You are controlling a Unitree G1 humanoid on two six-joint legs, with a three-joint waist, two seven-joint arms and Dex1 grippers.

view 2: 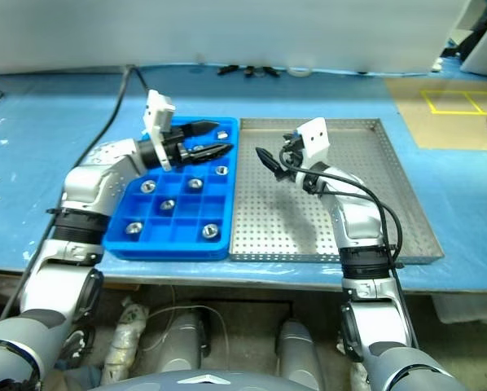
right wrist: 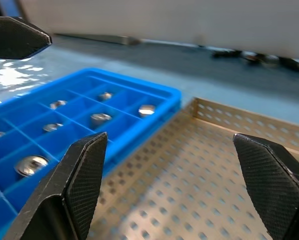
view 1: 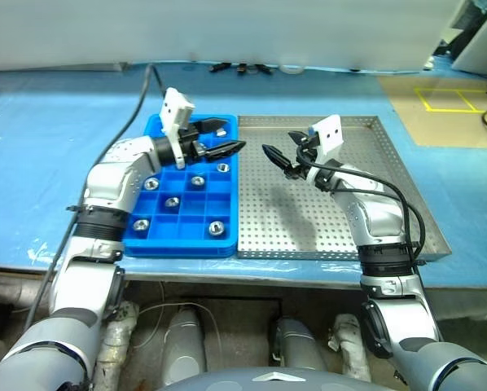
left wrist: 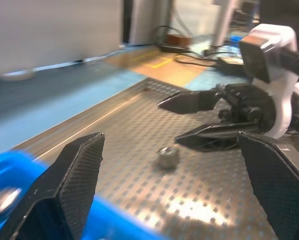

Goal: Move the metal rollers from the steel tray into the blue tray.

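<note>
My right gripper should keep lowering its open fingers until they surround the roller's body (left wrist: 168, 158), as the roller is close to them and clear of the steel tray's sides (left wrist: 92, 119).
The blue tray (view 1: 178, 244) lies left of the steel tray (view 1: 309, 220), their edges side by side. Several metal rollers (view 1: 198, 181) sit in separate compartments of the blue tray. One roller (left wrist: 168, 156) lies on the steel tray's perforated floor, seen in the left wrist view just in front of the right gripper's fingers. My left gripper (view 1: 233, 134) hovers open over the blue tray's far right corner, pointing right. Facing it, my right gripper (view 1: 278, 142) hangs open and empty above the steel tray's far left part.
Both trays rest on a blue-covered table (view 1: 48, 147). A black cable (view 1: 125, 122) runs across it to the left arm. Small dark items (view 1: 239, 68) lie along the back edge. Yellow tape (view 1: 451, 99) shows on the tabletop at the back right.
</note>
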